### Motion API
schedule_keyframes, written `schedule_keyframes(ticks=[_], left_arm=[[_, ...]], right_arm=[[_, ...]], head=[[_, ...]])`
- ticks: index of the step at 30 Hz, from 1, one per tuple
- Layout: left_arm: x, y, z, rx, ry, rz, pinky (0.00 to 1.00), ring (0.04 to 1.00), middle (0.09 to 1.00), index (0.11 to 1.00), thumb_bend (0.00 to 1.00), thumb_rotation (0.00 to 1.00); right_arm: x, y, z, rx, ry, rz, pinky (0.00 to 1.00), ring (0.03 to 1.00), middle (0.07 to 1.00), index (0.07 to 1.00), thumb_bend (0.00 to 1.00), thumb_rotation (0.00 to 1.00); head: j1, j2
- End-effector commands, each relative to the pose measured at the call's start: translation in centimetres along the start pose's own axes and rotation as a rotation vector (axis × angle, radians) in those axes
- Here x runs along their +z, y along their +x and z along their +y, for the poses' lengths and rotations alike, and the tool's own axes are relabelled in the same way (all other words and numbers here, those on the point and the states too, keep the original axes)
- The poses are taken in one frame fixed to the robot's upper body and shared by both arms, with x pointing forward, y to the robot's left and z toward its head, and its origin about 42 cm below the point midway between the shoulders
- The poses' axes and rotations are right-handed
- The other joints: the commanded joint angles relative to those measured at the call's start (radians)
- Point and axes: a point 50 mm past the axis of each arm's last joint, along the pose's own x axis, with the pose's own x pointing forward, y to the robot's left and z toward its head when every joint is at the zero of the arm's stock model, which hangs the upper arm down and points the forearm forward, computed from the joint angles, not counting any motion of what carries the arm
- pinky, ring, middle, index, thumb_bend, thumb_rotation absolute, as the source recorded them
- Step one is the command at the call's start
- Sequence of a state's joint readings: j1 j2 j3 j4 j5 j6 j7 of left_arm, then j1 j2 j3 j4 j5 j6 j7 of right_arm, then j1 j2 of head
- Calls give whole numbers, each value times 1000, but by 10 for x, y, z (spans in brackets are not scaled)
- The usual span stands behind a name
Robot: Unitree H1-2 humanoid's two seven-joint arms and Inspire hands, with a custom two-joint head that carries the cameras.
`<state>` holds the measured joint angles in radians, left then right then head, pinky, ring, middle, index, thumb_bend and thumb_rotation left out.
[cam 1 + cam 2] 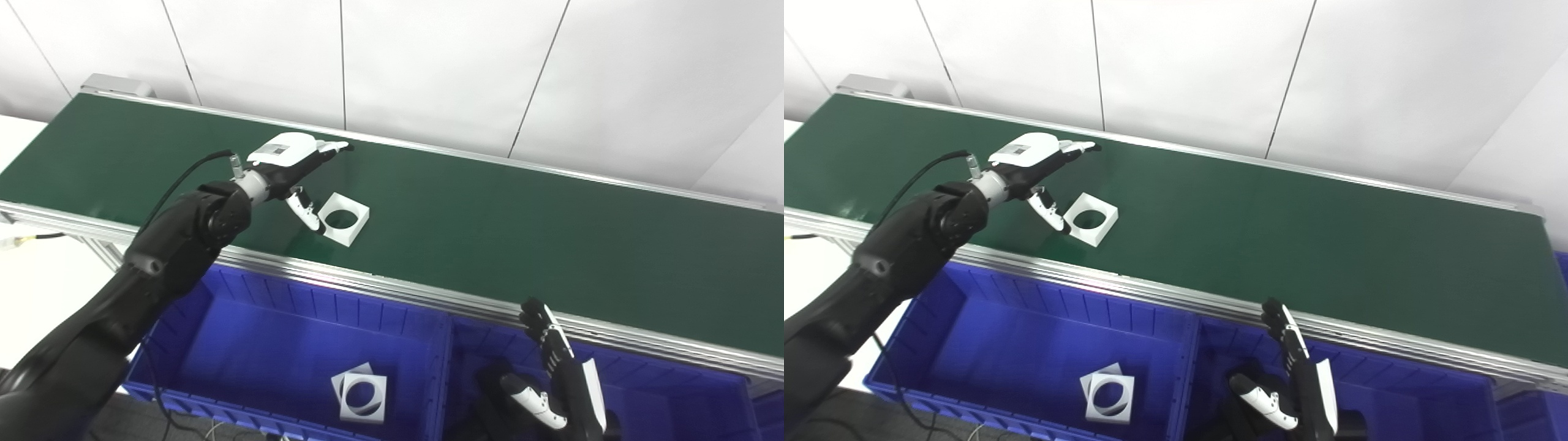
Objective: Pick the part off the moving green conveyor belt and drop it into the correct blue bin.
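Note:
The stacked white parts will spread out when the robot drops another one into the blue bin, because a turned corner sticks out under the top part there.
A white square part with a round hole lies flat on the green conveyor belt, near its front edge. My left hand hovers over the belt just left of the part, open, fingers stretched toward the far rail and thumb hanging down beside the part's left edge. My right hand is low over the right blue bin, open, fingers pointing up, holding nothing.
The left blue bin below the belt's front rail holds two stacked white square parts with holes. An aluminium rail runs between belt and bins. A black cable loops from the left wrist. White wall panels stand behind.

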<state>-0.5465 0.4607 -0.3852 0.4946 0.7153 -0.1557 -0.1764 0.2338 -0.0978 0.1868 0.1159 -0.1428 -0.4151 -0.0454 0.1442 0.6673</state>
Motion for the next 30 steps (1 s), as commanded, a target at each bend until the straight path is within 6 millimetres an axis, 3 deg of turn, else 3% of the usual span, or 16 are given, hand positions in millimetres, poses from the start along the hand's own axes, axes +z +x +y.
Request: schedule_keyframes(ticks=[1, 6, 9, 19, 24, 30], left_arm=[[9, 13, 31, 93, 51, -64, 985, 953, 944, 939, 866, 59], [16, 22, 29, 64, 64, -93, 994, 959, 949, 945, 855, 62], [21, 29, 29, 43, 53, -90, 978, 951, 941, 933, 812, 11], [38, 47, 20, -20, -28, -113, 871, 919, 916, 899, 807, 0], [49, 53, 15, -130, 8, -85, 731, 812, 868, 870, 707, 0], [51, 54, 7, -174, -7, -79, 664, 746, 849, 852, 704, 0]], right_arm=[[8, 4, -1, -11, 2, -73, 892, 891, 897, 927, 913, 659], [8, 4, -1, -14, 5, -74, 885, 889, 898, 929, 901, 651], [8, 5, -1, -13, 12, -76, 880, 889, 900, 933, 896, 652], [9, 4, -1, -27, 11, -78, 882, 884, 899, 931, 894, 644], [9, 3, -2, -30, 12, -78, 875, 881, 898, 929, 888, 647], [10, 3, -2, -34, 14, -79, 884, 885, 899, 934, 886, 654]], head=[[1, -2], [2, -2], [0, -2], [-6, 1], [-1, 2], [0, 3]])
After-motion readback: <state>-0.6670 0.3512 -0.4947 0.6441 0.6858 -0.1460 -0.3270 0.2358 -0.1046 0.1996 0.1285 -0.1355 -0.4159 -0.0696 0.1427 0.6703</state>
